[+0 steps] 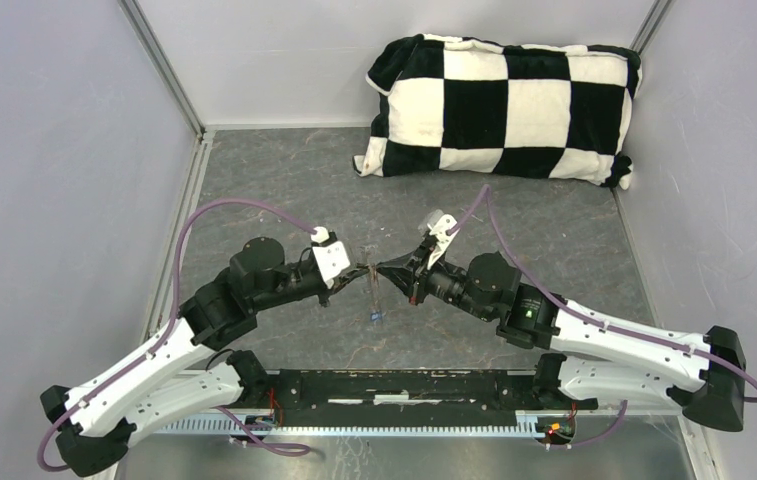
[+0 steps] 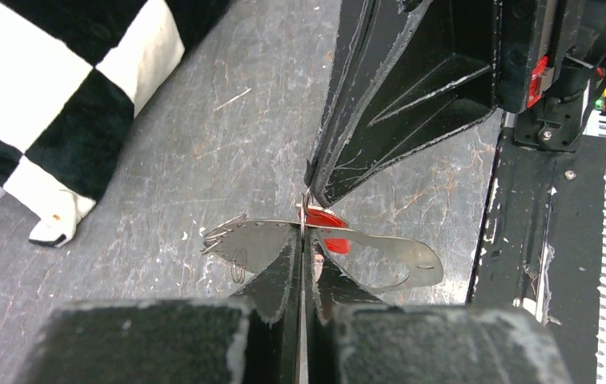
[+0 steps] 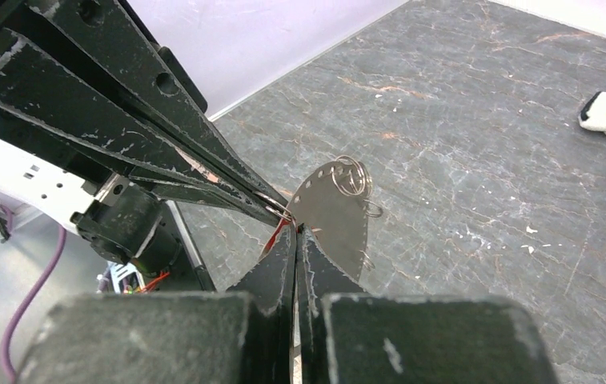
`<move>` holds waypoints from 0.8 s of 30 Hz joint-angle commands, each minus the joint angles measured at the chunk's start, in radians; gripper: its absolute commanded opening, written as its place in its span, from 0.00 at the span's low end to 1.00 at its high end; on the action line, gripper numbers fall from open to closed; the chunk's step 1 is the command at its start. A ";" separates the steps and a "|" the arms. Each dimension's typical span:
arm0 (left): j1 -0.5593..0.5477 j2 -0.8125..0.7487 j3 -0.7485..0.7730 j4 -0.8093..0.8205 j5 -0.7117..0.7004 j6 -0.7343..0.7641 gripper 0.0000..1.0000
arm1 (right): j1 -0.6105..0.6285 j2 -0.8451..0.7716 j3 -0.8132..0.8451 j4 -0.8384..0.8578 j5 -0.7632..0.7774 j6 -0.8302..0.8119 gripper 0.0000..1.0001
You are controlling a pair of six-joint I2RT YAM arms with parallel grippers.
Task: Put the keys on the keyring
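My left gripper is closed on the keyring's thin edge (image 2: 305, 211) beside the red key (image 2: 335, 245), so my right gripper keeps going and lets go there.
The keyring (image 2: 251, 240) is a grey oval loop with small wire rings on its edge, held in the air between both grippers. It also shows in the right wrist view (image 3: 335, 216). My left gripper (image 2: 305, 234) is shut on the keyring's thin edge. The red key (image 2: 325, 218) sits at the loop, right under my right gripper's fingertips (image 2: 319, 188). My right gripper (image 3: 295, 232) is shut, with a red sliver (image 3: 277, 237) beside its tip. In the top view the left gripper (image 1: 358, 279) and right gripper (image 1: 385, 270) meet tip to tip. The blue key (image 1: 376, 318) is just below them.
A black-and-white checkered pillow (image 1: 504, 105) lies at the back right; its corner shows in the left wrist view (image 2: 59, 104). Grey walls (image 1: 54, 150) close in both sides. The black mounting rail (image 1: 404, 395) runs along the near edge.
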 commanded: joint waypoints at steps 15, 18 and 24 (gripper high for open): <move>0.001 -0.078 -0.010 0.274 0.262 0.074 0.02 | -0.039 -0.141 -0.076 0.106 -0.129 0.019 0.00; 0.001 -0.062 -0.001 0.294 0.314 0.080 0.02 | -0.041 -0.159 -0.082 0.136 -0.195 0.018 0.02; 0.001 -0.029 0.039 0.321 0.432 0.067 0.02 | -0.045 -0.205 -0.040 0.068 -0.277 -0.035 0.32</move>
